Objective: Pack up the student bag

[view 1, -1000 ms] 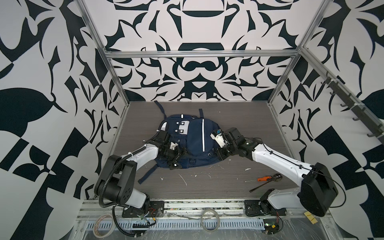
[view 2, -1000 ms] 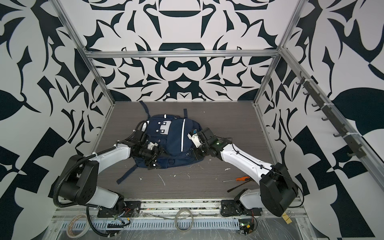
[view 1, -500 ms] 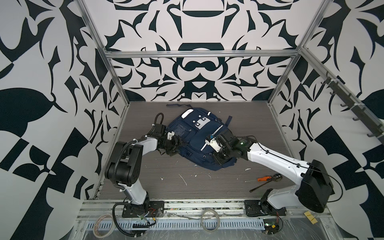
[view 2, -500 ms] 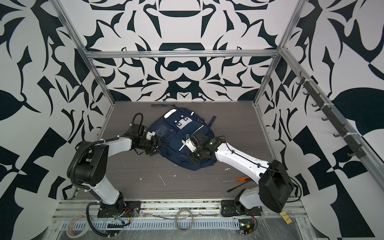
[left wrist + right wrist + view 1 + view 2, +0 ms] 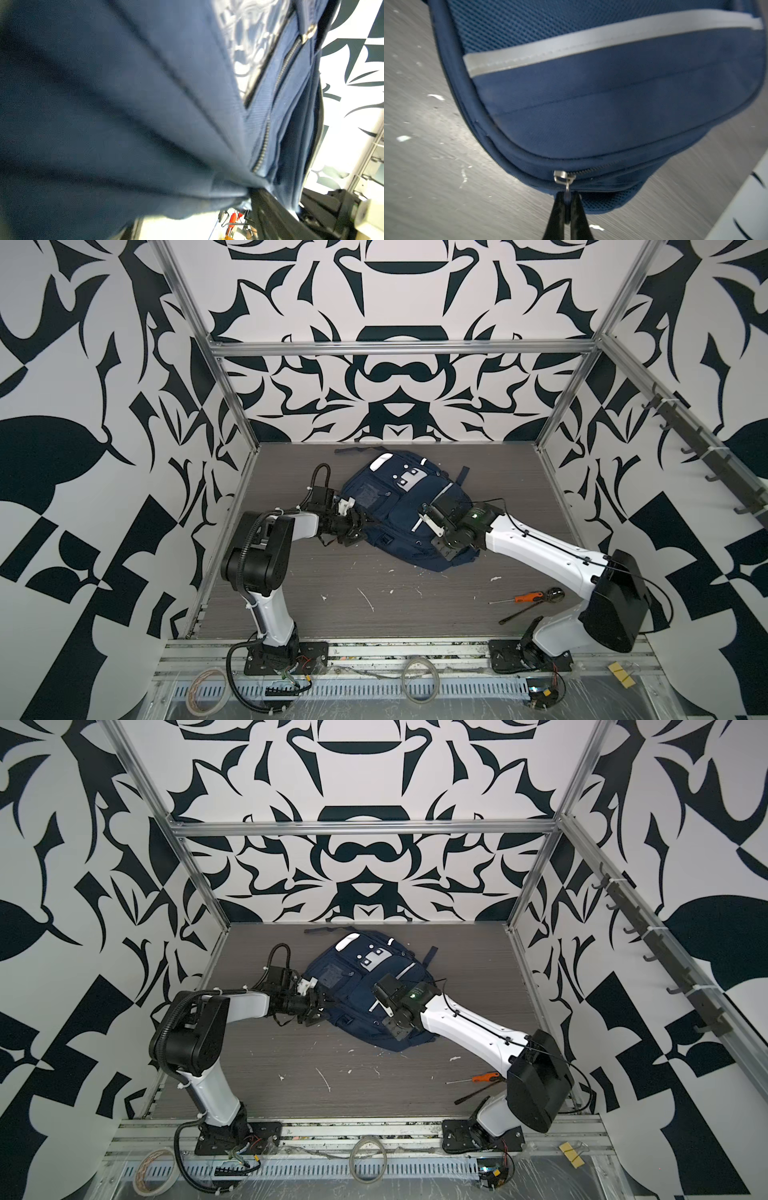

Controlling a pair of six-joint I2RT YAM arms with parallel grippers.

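The student bag sits at a slant as its bottom (image 5: 442,564) follows the zip pull, so the robot's right gripper should move gently back toward the left gripper until the bag is straight.
The student bag (image 5: 409,506) (image 5: 357,990), navy with white stripes and a grey studded patch, lies slanted on the table in both top views. My left gripper (image 5: 356,527) (image 5: 316,1011) is at its left edge. In the left wrist view the bag's fabric (image 5: 145,124) fills the frame and its folds run together beside one dark finger (image 5: 270,209), so the gripper is shut on a thick bunch of bag. My right gripper (image 5: 568,200) (image 5: 441,548) is shut on the pull of a silver zip slider (image 5: 561,179) at the bag's near corner.
An orange-handled screwdriver (image 5: 528,597) and a dark rod (image 5: 519,614) lie at the front right beside the right arm's base. White scraps (image 5: 365,599) dot the grey table. A loose strap (image 5: 357,450) trails toward the back wall. A hook rail (image 5: 706,456) lines the right wall.
Over the second the bag turned from square to slanted. My left gripper went from on top of it to its left edge. Little differs over the last half second.
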